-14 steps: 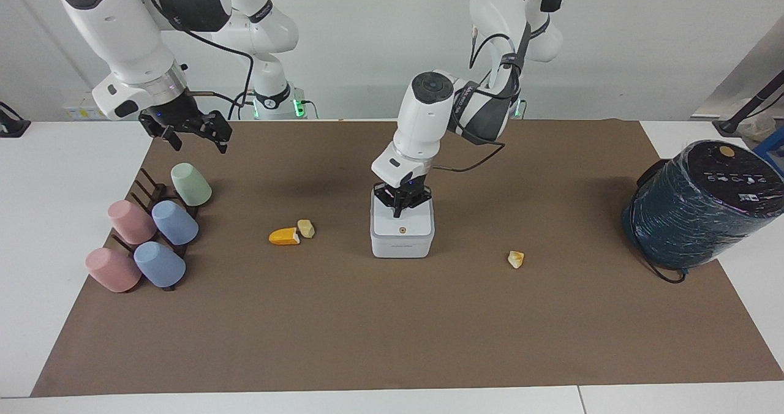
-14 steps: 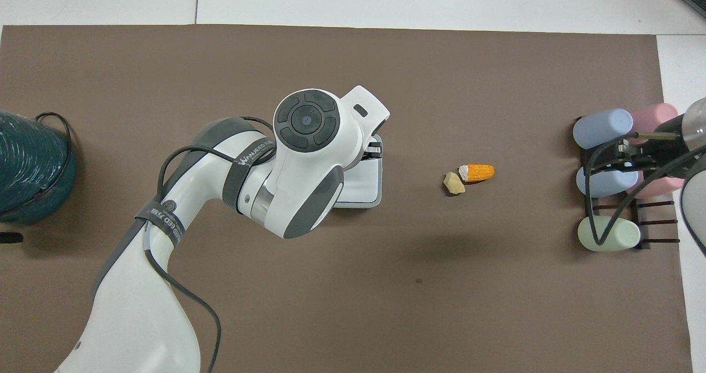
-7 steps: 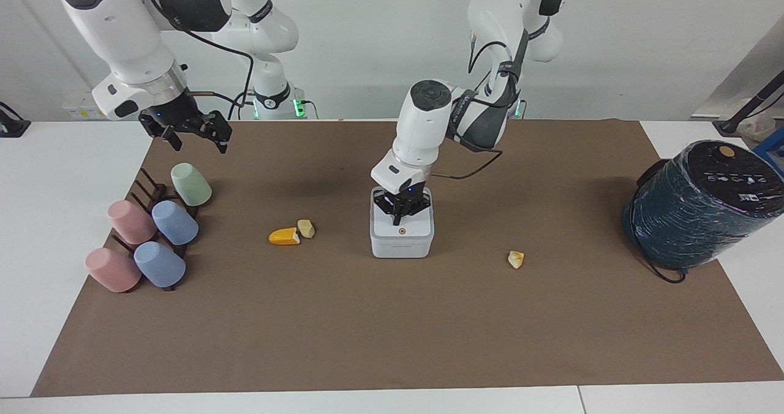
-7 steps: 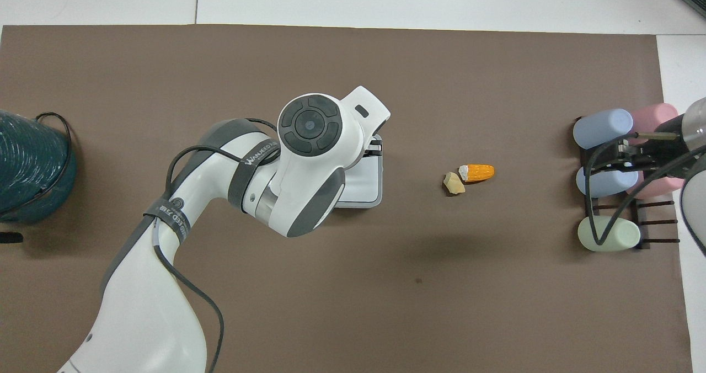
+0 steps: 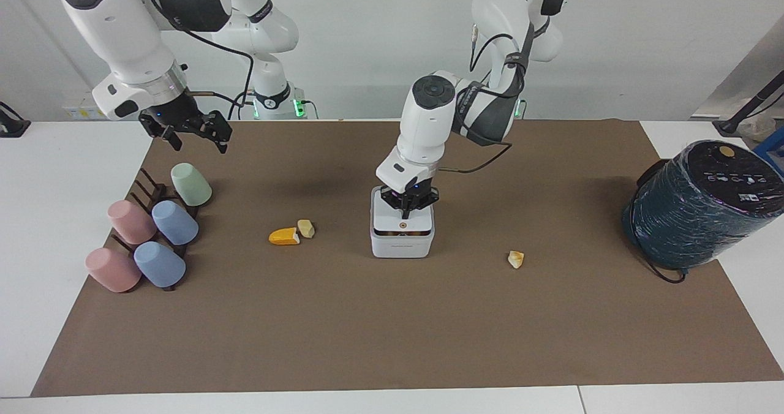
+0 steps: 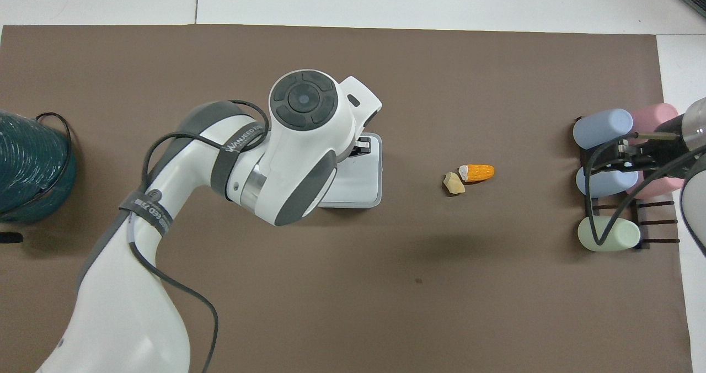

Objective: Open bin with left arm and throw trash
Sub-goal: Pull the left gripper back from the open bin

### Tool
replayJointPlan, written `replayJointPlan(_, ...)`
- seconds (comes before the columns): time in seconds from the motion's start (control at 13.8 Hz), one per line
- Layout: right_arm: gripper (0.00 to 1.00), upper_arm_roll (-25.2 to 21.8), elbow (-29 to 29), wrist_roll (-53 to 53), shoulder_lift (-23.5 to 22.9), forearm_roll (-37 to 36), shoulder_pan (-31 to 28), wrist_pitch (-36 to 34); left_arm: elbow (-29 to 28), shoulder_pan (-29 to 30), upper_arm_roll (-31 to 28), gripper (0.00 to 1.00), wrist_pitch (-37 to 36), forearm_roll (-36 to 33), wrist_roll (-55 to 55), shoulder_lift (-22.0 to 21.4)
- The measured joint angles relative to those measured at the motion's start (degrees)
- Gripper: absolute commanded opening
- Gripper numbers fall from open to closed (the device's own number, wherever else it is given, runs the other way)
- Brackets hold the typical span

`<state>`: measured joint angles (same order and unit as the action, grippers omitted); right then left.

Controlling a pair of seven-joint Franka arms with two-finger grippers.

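The lid's front edge [image 5: 402, 231] is up off the white bin, so my left gripper should go on backing away toward the teal cylinder [image 5: 694, 212], even after the lid swings open.
The white bin [image 5: 402, 242] stands mid-mat. Its lid front is slightly raised, with a dark gap under it. My left gripper [image 5: 408, 207] is shut and sits just over the lid, near its front edge. In the overhead view the left arm covers most of the bin [image 6: 361, 188]. The orange wedge [image 5: 283, 236] and a pale chunk [image 5: 306, 228] lie together beside the bin toward the right arm's end, and show in the overhead view as orange wedge [image 6: 479, 172] and chunk [image 6: 453, 184]. Another pale chunk [image 5: 516, 258] lies toward the left arm's end. My right gripper [image 5: 196, 135] waits open above the cups.
A large dark teal wrapped cylinder [image 5: 698, 206] stands at the left arm's end of the brown mat [image 5: 392, 340]. A dark rack with several pastel cups [image 5: 150, 230] lies at the right arm's end, and the cups show in the overhead view [image 6: 606, 180].
My left gripper has shifted slightly sideways over the bin's lid. The lid's front edge has lifted and a dark gap now shows under it. The right arm has not moved.
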<state>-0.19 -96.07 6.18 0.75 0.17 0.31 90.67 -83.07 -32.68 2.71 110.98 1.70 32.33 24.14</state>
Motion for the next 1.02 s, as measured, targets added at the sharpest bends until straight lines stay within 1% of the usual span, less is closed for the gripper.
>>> replayJointPlan(0.22, 1.0, 0.0, 0.0, 0.0, 0.0, 0.0, 0.0, 0.0, 5.8, 3.5, -0.1, 0.0, -9.5, -0.2, -0.4, -0.1)
replayJointPlan(0.44, 1.0, 0.0, 0.0, 0.0, 0.0, 0.0, 0.0, 0.0, 8.4, 7.2, -0.2, 0.0, -15.5, -0.3, -5.1, -0.7)
replayJointPlan(0.58, 1.0, 0.0, 0.0, 0.0, 0.0, 0.0, 0.0, 0.0, 8.5, 9.8, -0.3, 0.0, -17.8, -0.4, -9.7, -1.5)
replayJointPlan(0.95, 1.0, 0.0, 0.0, 0.0, 0.0, 0.0, 0.0, 0.0, 8.6, 17.3, -0.4, 0.0, -20.0, -0.4, -19.8, -4.4)
replayJointPlan(1.02, 1.0, 0.0, 0.0, 0.0, 0.0, 0.0, 0.0, 0.0, 8.6, 19.3, -0.4, 0.09, -20.2, -0.4, -21.9, -5.1)
